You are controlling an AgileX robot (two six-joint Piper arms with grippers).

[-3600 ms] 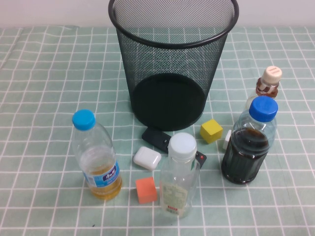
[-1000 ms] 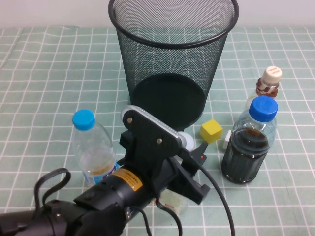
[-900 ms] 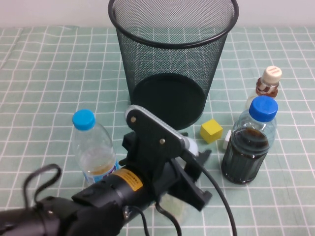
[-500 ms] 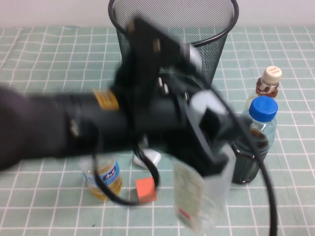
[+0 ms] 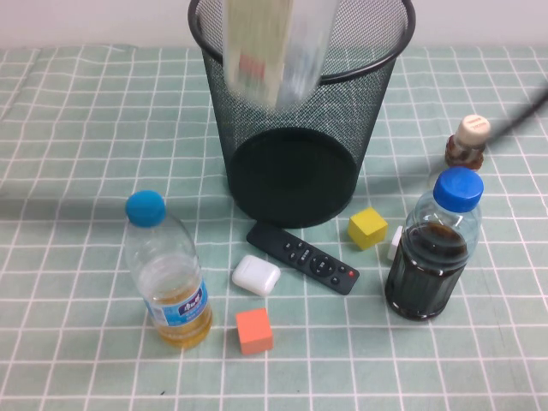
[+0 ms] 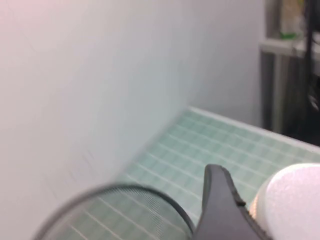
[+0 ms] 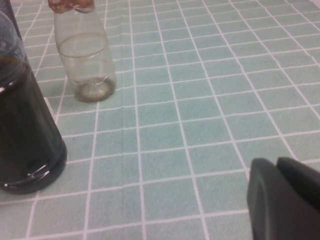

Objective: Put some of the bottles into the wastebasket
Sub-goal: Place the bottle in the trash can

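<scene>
The clear bottle [image 5: 272, 56] hangs base down by its white cap, still short of the wastebasket's opening [image 5: 355, 32]. My left gripper should next carry it over the opening, then let go so that it drops inside.
The tall clear bottle [image 5: 274, 43] with its pale label hangs blurred just short of the mouth of the black wire-mesh wastebasket [image 5: 257, 128]. My left gripper [image 6: 252, 200] is outside the high view. In the left wrist view one dark finger [image 6: 220, 207] lies against the bottle's white cap [image 6: 292, 200], with the wastebasket rim [image 6: 125, 192] below. The small brownish bottle [image 5: 467, 141] with a cream cap stands to the right of the wastebasket and also shows in the right wrist view [image 7: 82, 50]. My right gripper [image 7: 280, 172] is shut and empty, low over the cloth at the right.
A blue-capped bottle of dark liquid [image 5: 432, 248] stands in front of the brownish bottle, close to my right gripper [image 7: 20, 125]. A blue-capped bottle of yellow liquid [image 5: 167, 274] stands front left. A black remote [image 5: 301, 257], white case [image 5: 255, 276], orange cube [image 5: 254, 330] and yellow cube [image 5: 368, 227] lie before the wastebasket.
My left arm closed on the clear bottle at the table front, lifted it and swung it up toward the wastebasket. The arm has left the high view, uncovering the remote.
</scene>
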